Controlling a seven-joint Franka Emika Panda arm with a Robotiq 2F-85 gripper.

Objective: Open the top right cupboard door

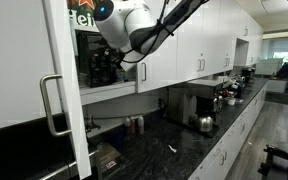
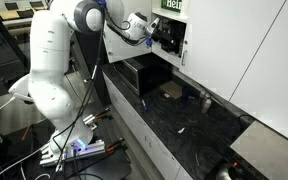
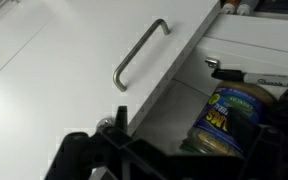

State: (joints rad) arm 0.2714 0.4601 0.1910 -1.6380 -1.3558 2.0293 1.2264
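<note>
The door is slightly open, and my open fingers face the jar inside point(image 3: 230, 116). My gripper should swing round to the door's edge point(image 3: 158, 90) first, and then open the door wider.
The top right cupboard door point(image 3: 69, 70) is glossy white, with a slim silver bar handle point(image 3: 139, 55). In the wrist view its thick edge runs diagonally, and beside it the cupboard inside shows where the other door is open, but this door is shut. In an exterior view the door point(image 1: 169, 45) and handle point(image 1: 141, 72) are just right of the dark opening point(image 1: 96, 62). My gripper point(image 3: 189, 150) is open and empty, its dark fingers at the door's edge in front of the opening. It also shows in both exterior views point(image 1: 131, 60) point(image 2: 166, 34).
A jar with a yellow and blue label point(image 3: 229, 115) and a marker point(image 3: 244, 76) stand inside the cupboard. A big white panel with a D-shaped handle point(image 1: 52, 105) is close by. The black counter point(image 1: 174, 145) holds a kettle point(image 1: 204, 122) and a coffee machine point(image 1: 194, 100). A microwave point(image 2: 144, 72) sits below the opening.
</note>
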